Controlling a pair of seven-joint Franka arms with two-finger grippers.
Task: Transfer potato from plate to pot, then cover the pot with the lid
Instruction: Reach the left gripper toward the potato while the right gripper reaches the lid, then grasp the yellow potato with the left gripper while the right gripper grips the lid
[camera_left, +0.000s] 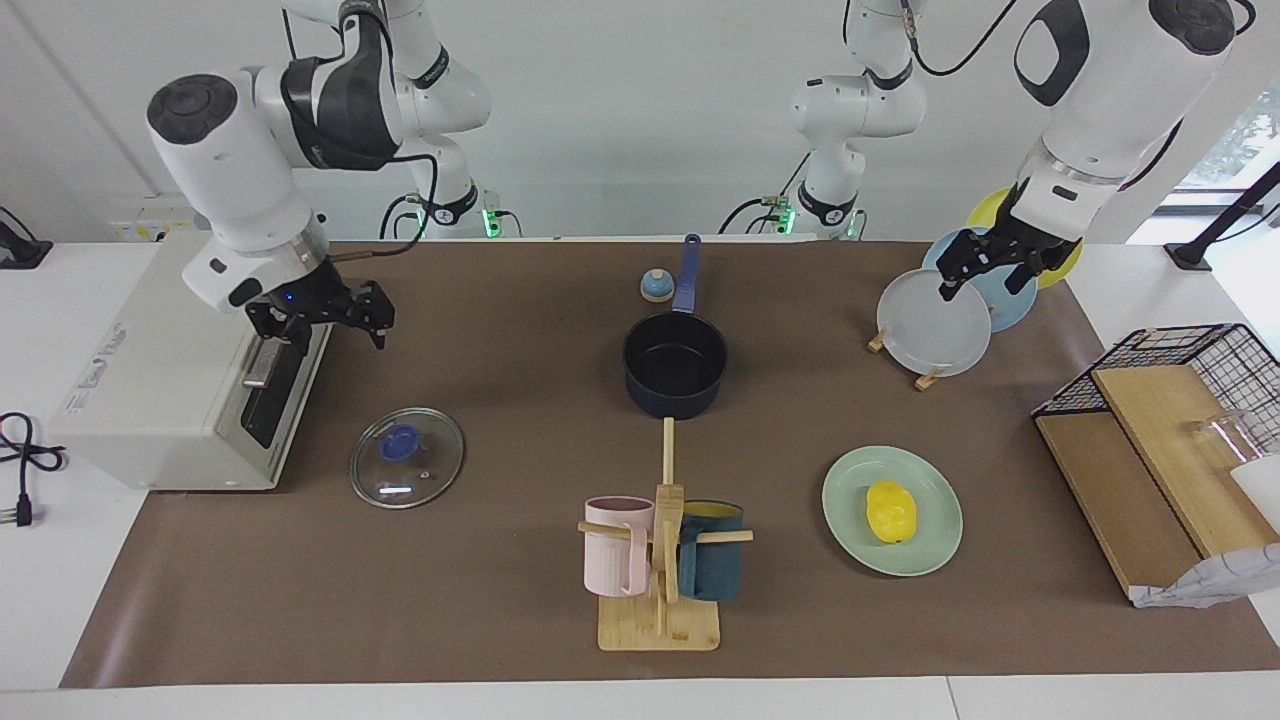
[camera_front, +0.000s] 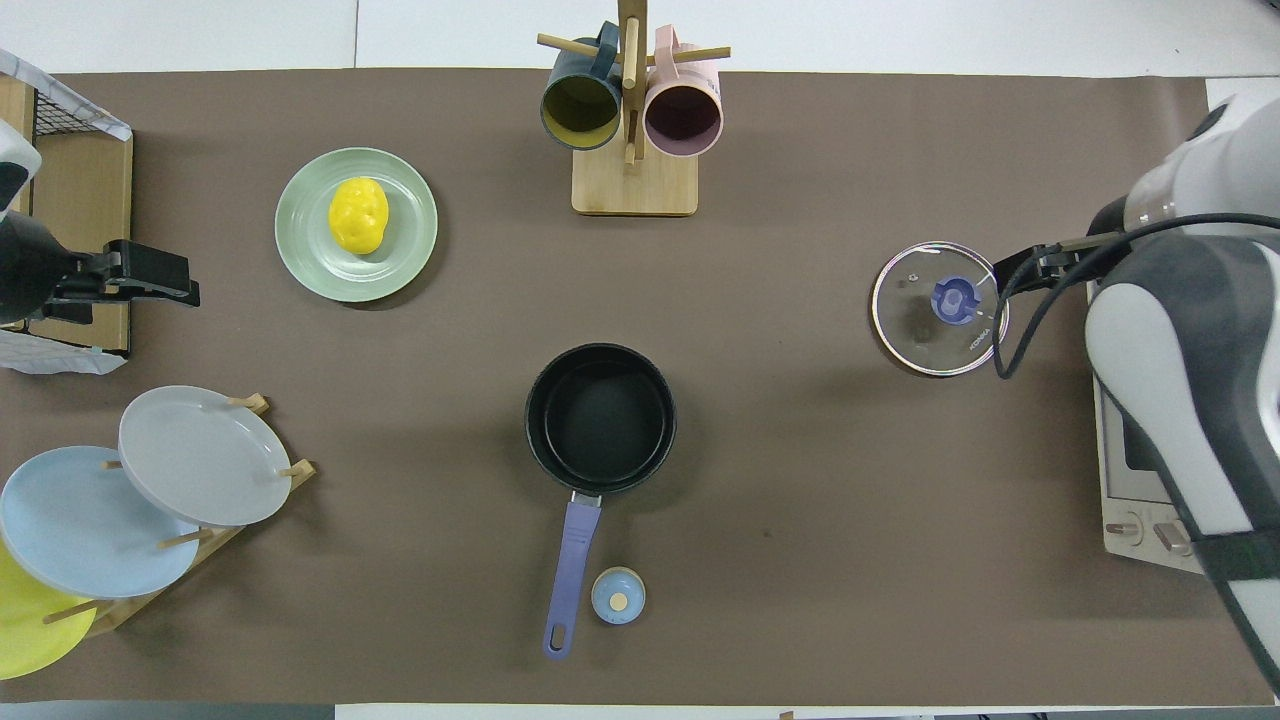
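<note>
My gripper will lower the glass lid (camera_front: 924, 326), and the glass lid will rest across the navy pot's opening (camera_front: 600, 415) over the potato, because the two are about equally wide.
The yellow object (camera_left: 890, 510) (camera_front: 358, 214) lies on the mint-green plate (camera_left: 935, 525) (camera_front: 410, 245) toward the left arm's end of the table. The navy pot (camera_left: 675, 362) (camera_front: 600, 420) stands empty mid-table, its blue handle pointing toward the robots. The glass lid (camera_left: 407, 458) (camera_front: 940, 308) with a blue knob lies flat toward the right arm's end. My left gripper (camera_left: 985, 282) (camera_front: 160, 278) is open and empty, raised near the wire basket, beside the rack of upright plates. My right gripper (camera_left: 322, 322) (camera_front: 1040, 262) is open and empty, raised by the oven's front, beside the lid.
A mug tree (camera_left: 660, 560) holds a pink mug and a teal mug, farther from the robots than the pot. A small bell (camera_left: 656, 286) sits beside the pot handle. A plate rack (camera_left: 935, 325), a wire basket with wooden boards (camera_left: 1160, 440) and a white oven (camera_left: 150, 400) stand at the table's ends.
</note>
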